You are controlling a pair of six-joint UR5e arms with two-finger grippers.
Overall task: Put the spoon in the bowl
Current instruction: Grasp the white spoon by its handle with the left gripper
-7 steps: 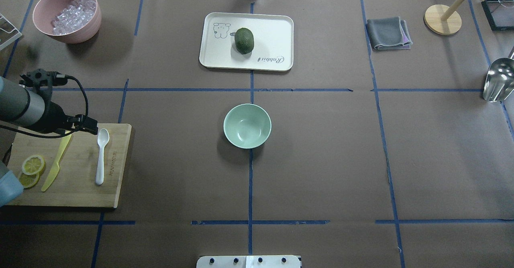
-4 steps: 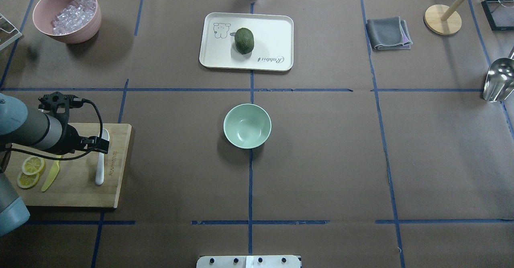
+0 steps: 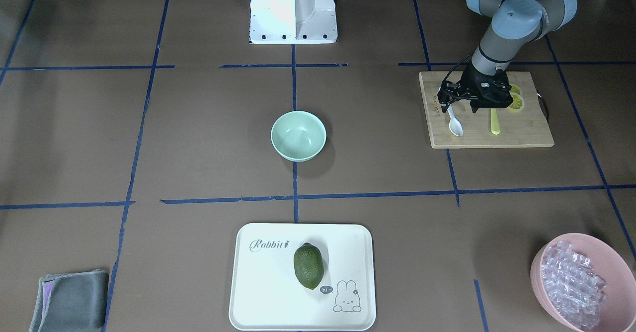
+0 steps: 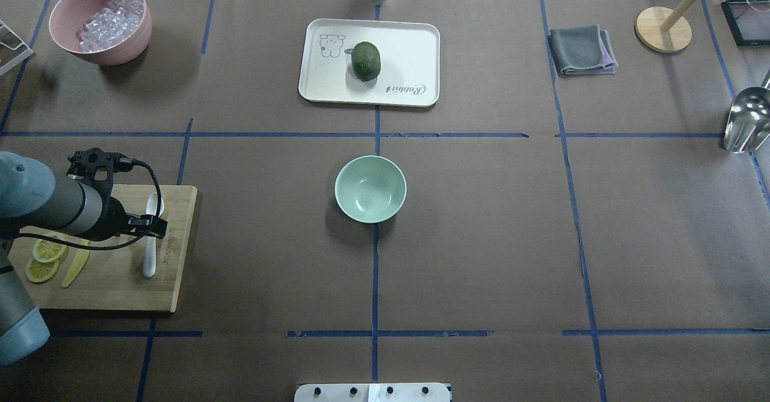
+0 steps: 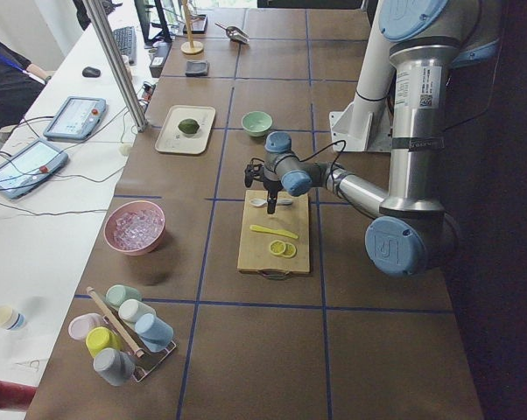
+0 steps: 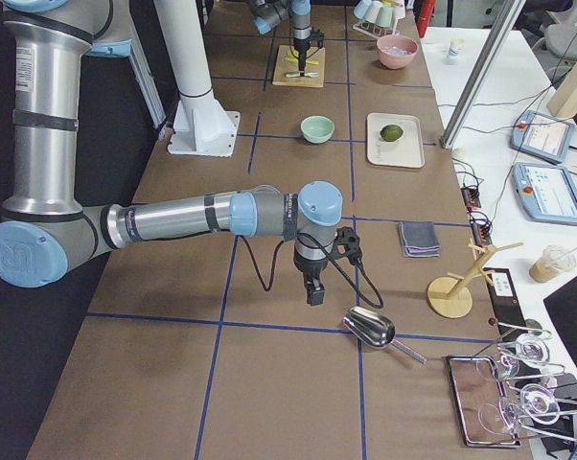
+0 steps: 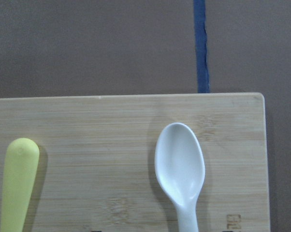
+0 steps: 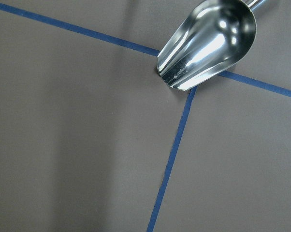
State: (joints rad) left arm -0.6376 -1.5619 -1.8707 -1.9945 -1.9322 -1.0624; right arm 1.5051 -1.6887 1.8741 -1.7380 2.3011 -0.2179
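Note:
The white spoon [image 3: 454, 123] will rest against the bowl's rim with its handle sticking out when the robot lowers it in, because the mint-green bowl's opening [image 3: 298, 135] is small.
The white spoon [image 4: 148, 256] lies on the wooden cutting board [image 4: 120, 284] at the left, scoop pointing away from the robot. It also shows in the left wrist view [image 7: 180, 169] and the front view [image 3: 455, 125]. My left gripper [image 4: 153, 226] hangs over the spoon's upper handle, jaws apart and empty; its fingers are out of the wrist view. The mint-green bowl [image 4: 370, 188] stands empty at the table's middle, well to the right of the spoon. My right gripper [image 6: 313, 295] hangs far right above the table; it is open.
A yellow knife [image 4: 75, 266] and lemon slices [image 4: 42, 259] lie on the board left of the spoon. A pink bowl [image 4: 102, 53] of ice cubes stands far left. A tray [image 4: 409, 47] with a green fruit, a grey cloth [image 4: 580, 50] and a metal scoop [image 8: 208, 46] are farther off.
My left arm has moved toward the robot along the spoon, from beside its scoop to over its handle. The spoon and bowl have not moved.

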